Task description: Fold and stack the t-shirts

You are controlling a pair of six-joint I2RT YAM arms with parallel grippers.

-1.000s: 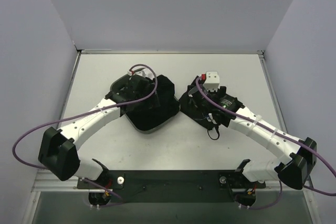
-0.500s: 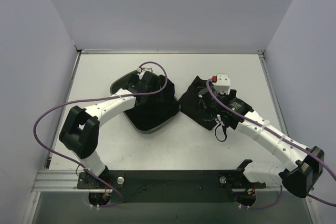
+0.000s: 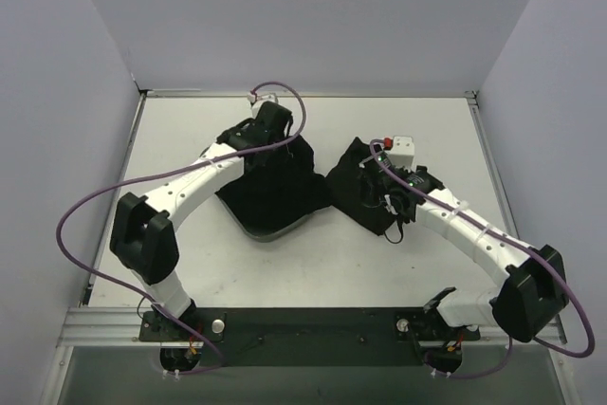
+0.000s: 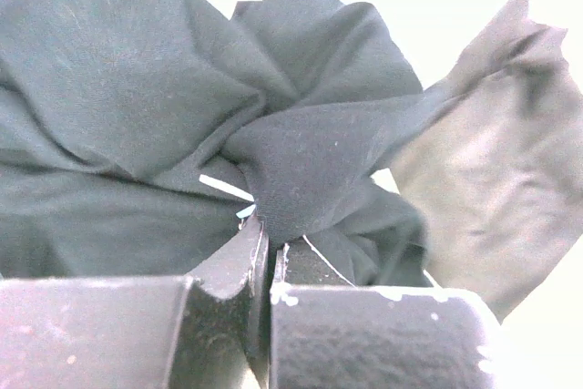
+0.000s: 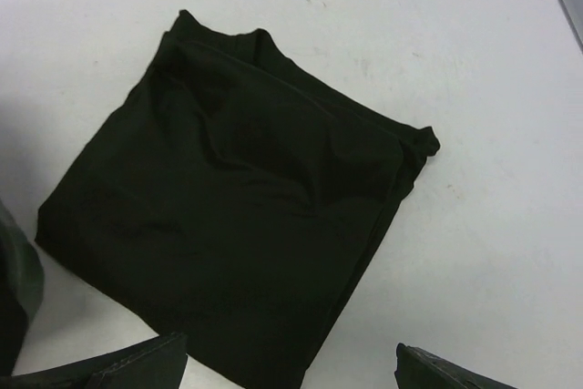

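The folded t-shirt (image 3: 355, 189) takes up the folding space, so the robot's left gripper should put the crumpled t-shirt down at the near edge (image 3: 302, 282) while the right gripper clears the space.
A crumpled black t-shirt (image 3: 280, 182) lies heaped over the tray (image 3: 254, 230) left of centre. My left gripper (image 3: 276, 143) is at the heap's far edge. In the left wrist view the left gripper (image 4: 270, 236) is shut, with a raised fold of that dark t-shirt (image 4: 310, 157) pinched between its tips. A second black t-shirt (image 3: 353, 185), folded into a rough square, lies flat on the table to the right. My right gripper (image 3: 378, 198) hovers over its near right part. In the right wrist view the right gripper (image 5: 287, 371) is open and empty above the folded t-shirt (image 5: 237, 216).
The shallow grey-green tray shows only a thin rim under the heap; its edge (image 5: 14, 293) sits just left of the folded shirt. White tabletop (image 3: 190, 139) surrounds both shirts, with grey walls on three sides. A purple cable loops (image 3: 285, 97) above the left wrist.
The left arm swung toward the back of the heap and its gripper went from open to shut on a fold of cloth. The right gripper shifted slightly right over the folded shirt, still open.
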